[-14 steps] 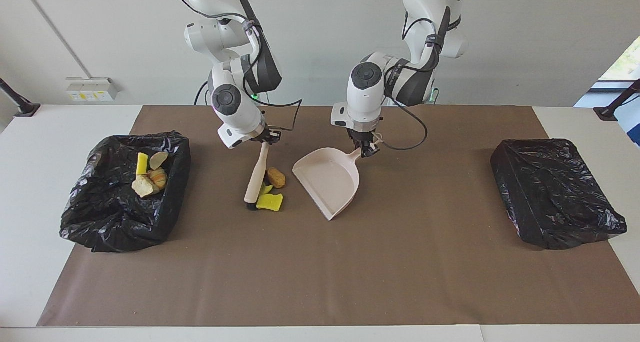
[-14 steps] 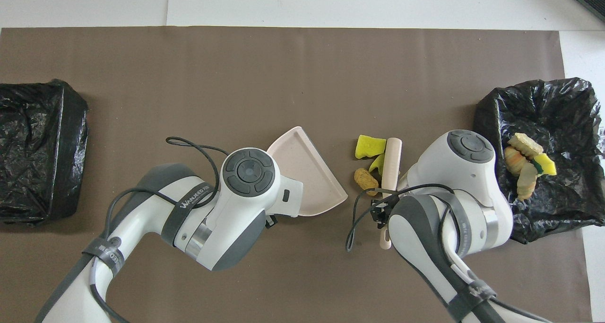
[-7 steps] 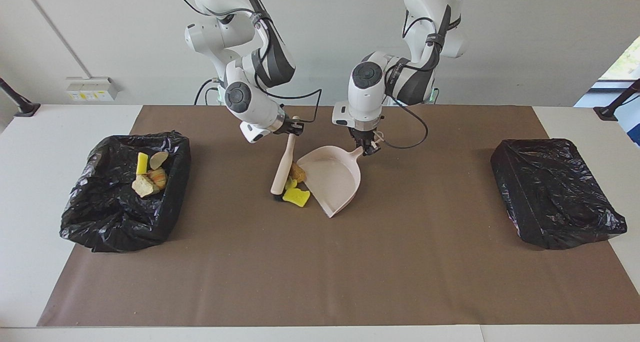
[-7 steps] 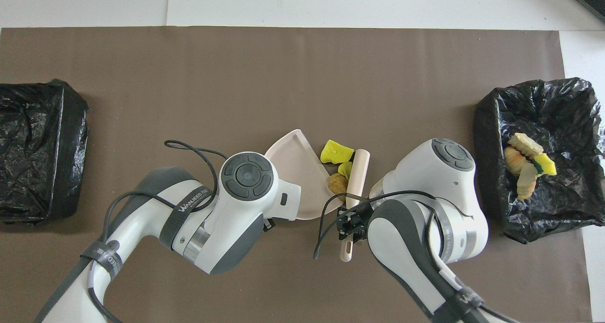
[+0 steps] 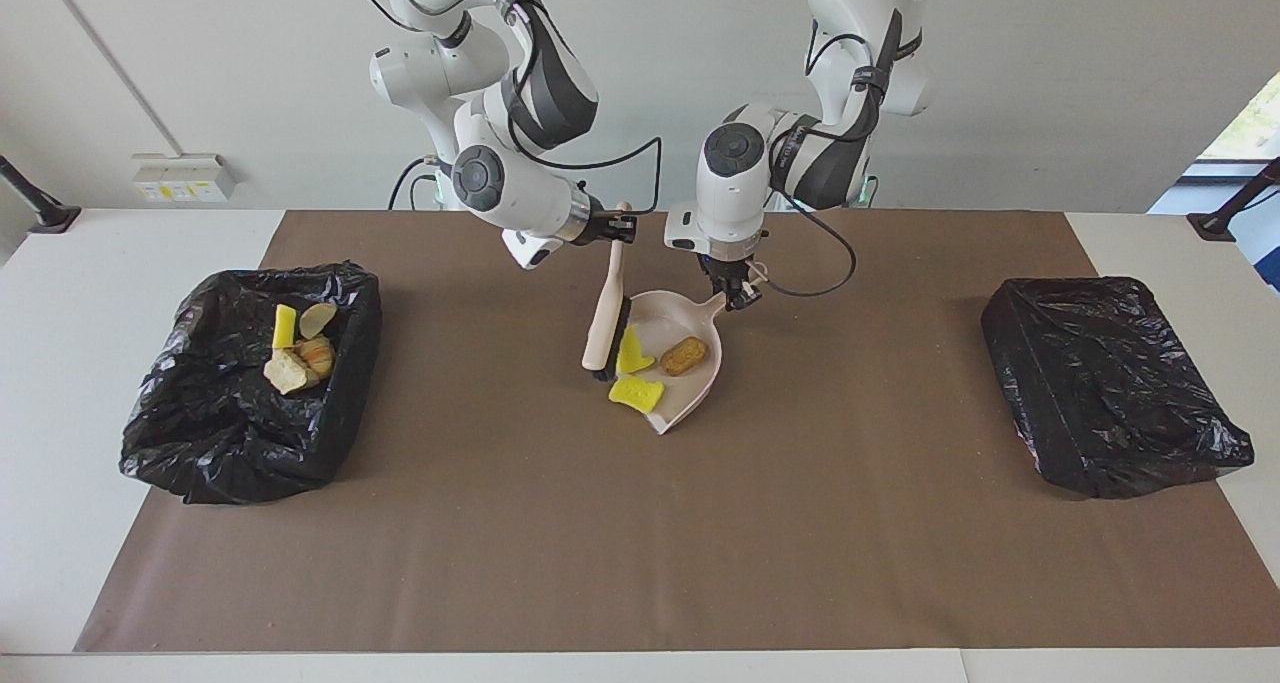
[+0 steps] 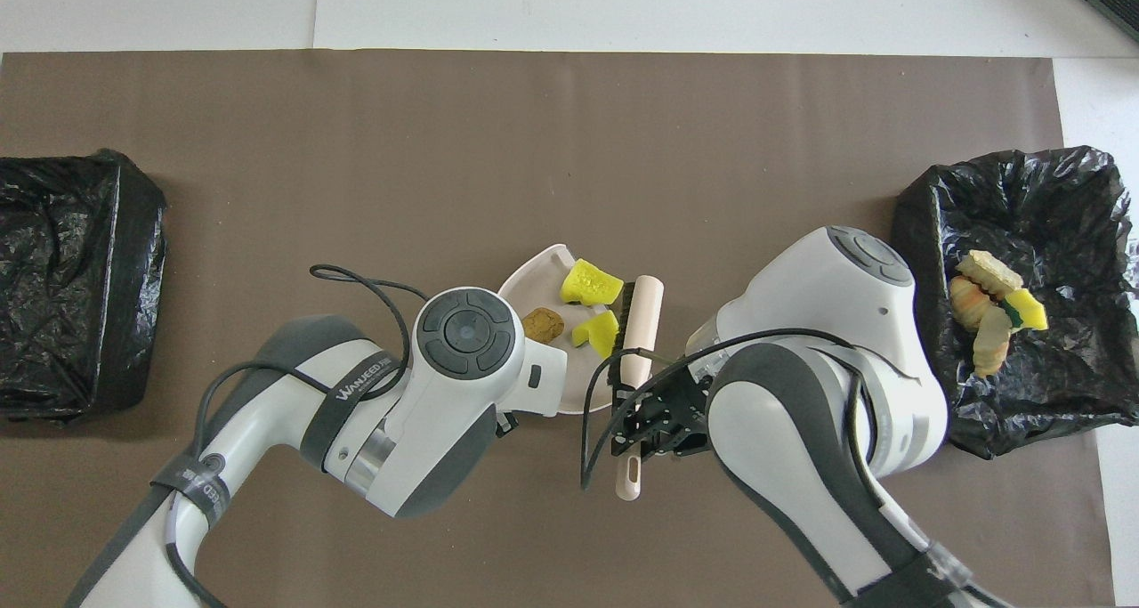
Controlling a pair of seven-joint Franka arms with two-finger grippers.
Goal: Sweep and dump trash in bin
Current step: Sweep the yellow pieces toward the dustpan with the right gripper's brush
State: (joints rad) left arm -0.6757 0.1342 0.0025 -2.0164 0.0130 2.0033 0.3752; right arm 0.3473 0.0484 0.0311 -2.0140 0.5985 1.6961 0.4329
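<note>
A yellow sponge piece point(image 6: 593, 283) sticks out over the dustpan's open edge, so the robot's right gripper should sweep the brush inward and push the sponge piece deeper into the dustpan point(image 6: 547, 286) before emptying it.
My right gripper point(image 5: 620, 229) is shut on the handle of the beige hand brush point(image 5: 606, 325), whose bristles rest at the open lip of the pale pink dustpan point(image 5: 690, 395). My left gripper point(image 5: 736, 299) is shut on the dustpan's handle and holds the pan on the mat. A brown chunk point(image 5: 684, 355) and a yellow sponge piece point(image 5: 631, 353) lie in the pan. A second yellow piece point(image 5: 637, 393) lies on its lip. In the overhead view the brush point(image 6: 637, 323), pan point(image 6: 527, 277), chunk point(image 6: 543, 324) and sponges point(image 6: 589, 283) show; the left gripper is hidden under its wrist.
A black-lined bin point(image 5: 200, 433) at the right arm's end of the table holds several scraps point(image 5: 297, 348); it also shows in the overhead view point(image 6: 1023, 190). A second black-bagged bin point(image 5: 1110, 383) stands at the left arm's end. A brown mat point(image 5: 640, 543) covers the table.
My right gripper swept the brush toward the dustpan, pushing the brown chunk and yellow pieces from the mat into the pan. The left gripper kept the pan in place.
</note>
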